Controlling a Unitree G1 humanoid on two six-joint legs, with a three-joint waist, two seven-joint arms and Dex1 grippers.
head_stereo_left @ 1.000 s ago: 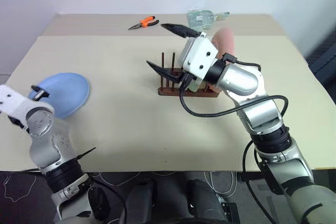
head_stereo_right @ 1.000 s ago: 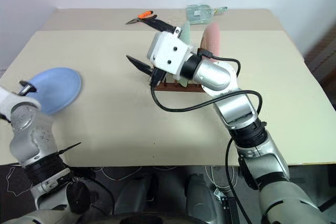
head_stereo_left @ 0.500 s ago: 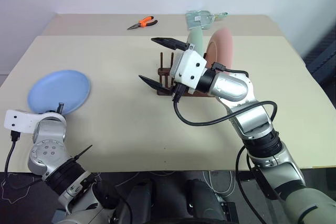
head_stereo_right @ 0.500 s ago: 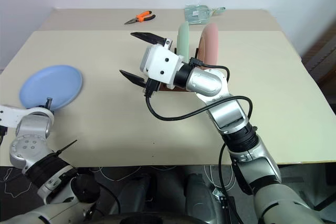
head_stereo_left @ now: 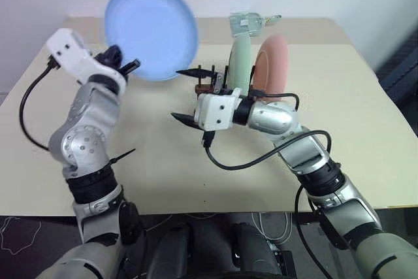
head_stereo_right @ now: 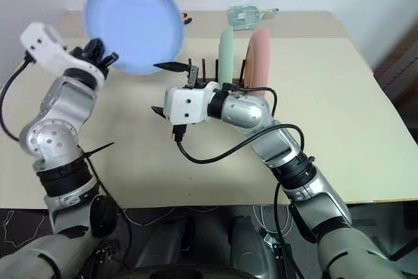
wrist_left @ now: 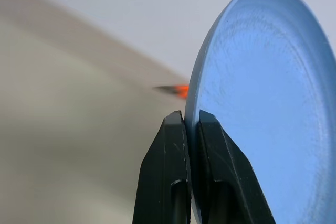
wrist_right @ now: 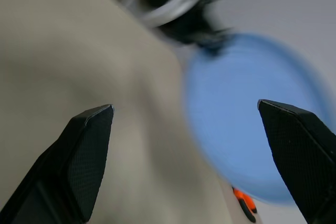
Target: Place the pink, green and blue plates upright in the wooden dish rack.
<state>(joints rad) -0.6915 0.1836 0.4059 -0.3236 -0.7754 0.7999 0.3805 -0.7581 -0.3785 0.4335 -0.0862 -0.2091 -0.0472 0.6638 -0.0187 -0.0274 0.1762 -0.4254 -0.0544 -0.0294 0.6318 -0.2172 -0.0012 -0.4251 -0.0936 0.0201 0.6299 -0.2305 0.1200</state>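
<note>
The blue plate in my left gripper points across the rack's slots; my right gripper should first grab the plate's free rim and turn it, then lower it.
My left gripper holds the blue plate up in the air, well above the table at the left of the rack. Its fingers are shut on the plate's rim, with the plate standing on edge. The green plate and the pink plate stand upright in the wooden dish rack at mid-table. My right gripper hovers just left of the rack, open and empty, pointing toward the blue plate.
Orange pliers lie near the table's far edge, partly behind the blue plate. A clear plastic object rests at the back behind the rack. The beige table is bare at the right and front.
My left gripper shut on the blue plate and swung it up off the table and to the right. My right gripper sank a little and shifted left, staying open.
</note>
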